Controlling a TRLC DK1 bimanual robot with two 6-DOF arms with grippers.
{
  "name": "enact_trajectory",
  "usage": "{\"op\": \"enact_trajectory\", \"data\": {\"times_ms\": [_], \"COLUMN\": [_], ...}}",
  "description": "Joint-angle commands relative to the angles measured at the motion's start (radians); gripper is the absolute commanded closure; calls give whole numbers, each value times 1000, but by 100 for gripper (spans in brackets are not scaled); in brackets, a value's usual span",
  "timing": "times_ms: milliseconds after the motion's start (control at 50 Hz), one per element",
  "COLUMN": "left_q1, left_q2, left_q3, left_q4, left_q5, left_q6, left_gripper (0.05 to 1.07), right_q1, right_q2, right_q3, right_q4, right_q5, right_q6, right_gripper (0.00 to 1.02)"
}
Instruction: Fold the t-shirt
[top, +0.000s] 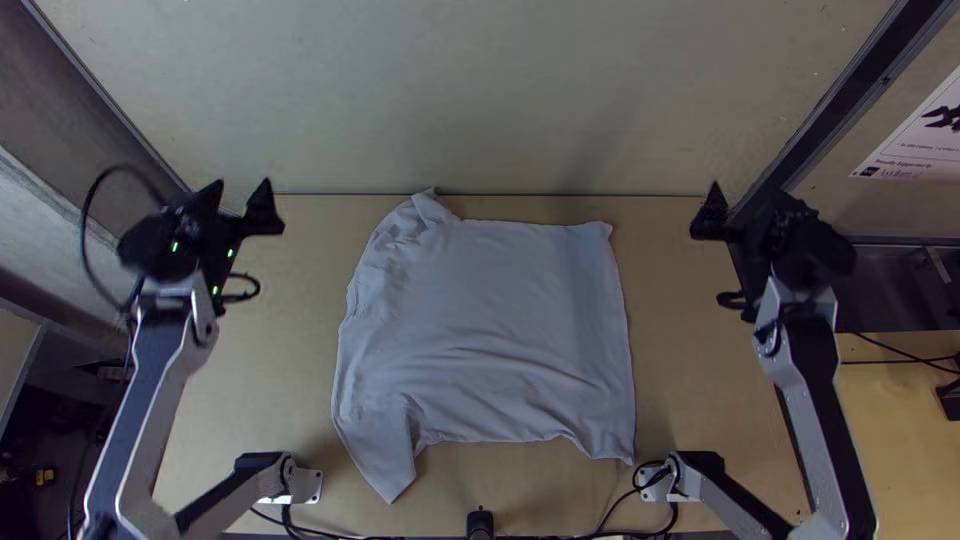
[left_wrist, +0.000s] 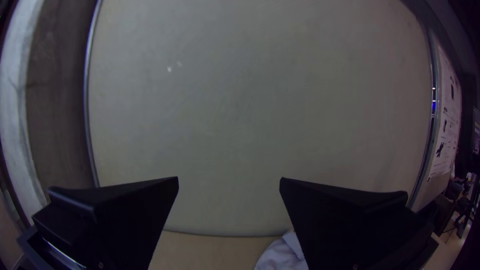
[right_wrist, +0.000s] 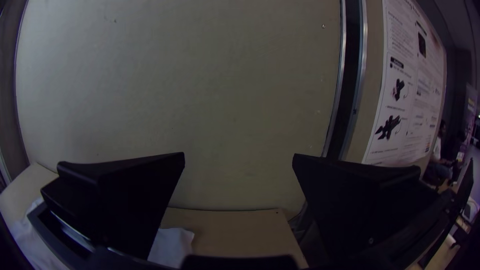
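Observation:
The t-shirt's far edge (top: 522, 223) will become straight when the robot pulls it, because the small bunched bit (top: 428, 208) at the t-shirt's far corner looks limp and loose.
The light grey t-shirt (top: 490, 320) lies spread on the table, wrinkled along its left side, with a sleeve-like flap pointing toward the near edge and a small bunched bit at its far left corner. Left of the cloth, my left gripper (top: 240, 208) is held open and apart from it. On the other side my right gripper (top: 722, 222) stands open, also clear of the cloth. In the left wrist view the left gripper (left_wrist: 229, 181) has a bit of t-shirt (left_wrist: 282, 254) beyond its fingers. The right wrist view has the right gripper (right_wrist: 239, 156) near a t-shirt corner (right_wrist: 172, 246).
The wooden table (top: 690, 400) extends around the cloth, ending at an upright pale panel (top: 480, 100) along its far edge. Dark metal posts flank the panel at the right. Black cables (top: 350, 536) run along the near edge, beside a small black post (top: 480, 522).

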Motion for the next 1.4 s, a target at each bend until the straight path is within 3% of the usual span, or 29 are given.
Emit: {"op": "enact_trajectory", "data": {"times_ms": [0,160,320,460,780,880,980,1180,1380], "left_q1": [-23,-62,-105,-151,-192,-197,-192,-190,-203], "left_q2": [125,290,442,545,881,964,1065,1208,1289], "left_q3": [129,292,422,517,842,904,994,1092,1115], "left_q4": [-39,-125,-200,-275,-508,-528,-573,-597,-612], "left_q5": [11,11,11,11,11,9,11,11,9], "left_q6": [-21,-48,-54,-64,-104,-104,-102,-102,-97], "left_gripper": [10,10,10,10,11,12,22,22,22], "right_q1": [17,34,36,46,71,79,80,80,72], "right_q2": [95,256,431,511,688,722,751,793,814], "right_q3": [97,246,418,450,536,542,544,547,545], "right_q4": [-29,-115,-285,-295,-414,-433,-436,-479,-519], "right_q5": [11,11,9,9,8,0,-9,-46,-52], "right_q6": [48,111,229,285,365,397,425,491,496], "right_gripper": [3,3,3,3,3,3,3,3,3]}}
